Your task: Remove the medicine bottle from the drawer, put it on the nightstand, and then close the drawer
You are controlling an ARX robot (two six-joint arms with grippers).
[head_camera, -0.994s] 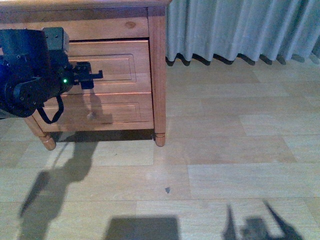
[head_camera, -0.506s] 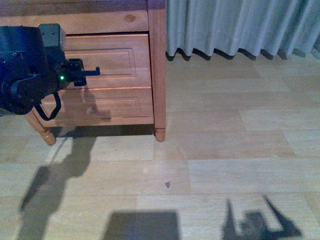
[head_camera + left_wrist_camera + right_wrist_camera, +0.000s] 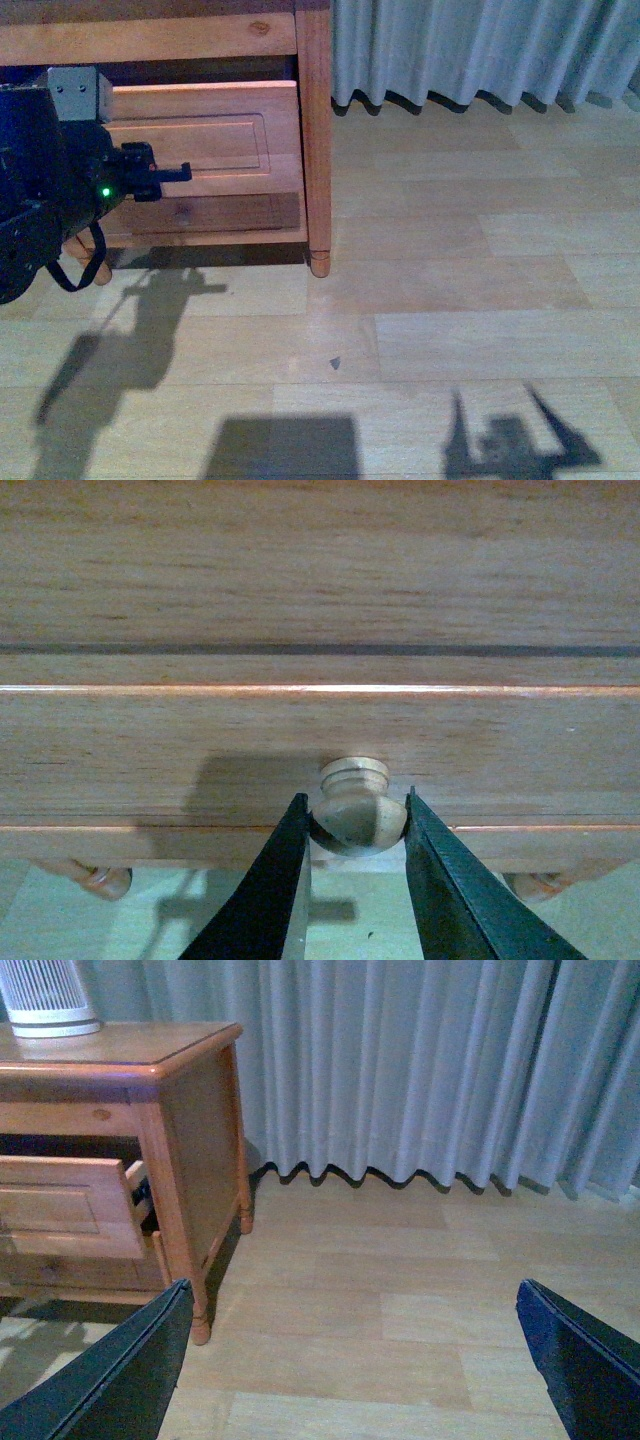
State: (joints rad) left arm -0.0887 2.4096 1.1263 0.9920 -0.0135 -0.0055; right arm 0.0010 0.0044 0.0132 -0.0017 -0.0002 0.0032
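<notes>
I can see only a dark gap (image 3: 225, 69) above the taller drawer's front (image 3: 225, 145), so I should expect the medicine bottle to be hidden low inside a drawer that is otherwise empty.
The honey-brown nightstand (image 3: 314, 120) stands at the upper left of the front view and also shows in the right wrist view (image 3: 195, 1110). Its taller drawer (image 3: 205, 135) is pulled partly out, with a dark gap above the front; it also shows in the right wrist view (image 3: 70, 1210). My left gripper (image 3: 357, 822) is shut on the round wooden drawer knob (image 3: 355, 805), one black finger on each side. In the front view the left gripper (image 3: 172, 175) is at the drawer front. My right gripper (image 3: 350, 1360) is open wide over bare floor. The medicine bottle is out of view.
The shallower drawer (image 3: 200, 215) below is shut. A white ribbed device (image 3: 45, 995) stands on the nightstand top. A grey curtain (image 3: 480, 50) hangs to the floor behind and to the right. Pale wood floor (image 3: 450, 300) spreads in front.
The taller drawer has slid out toward me with my left gripper on its knob, and a dark gap has opened above its front. The left arm has drawn back.
</notes>
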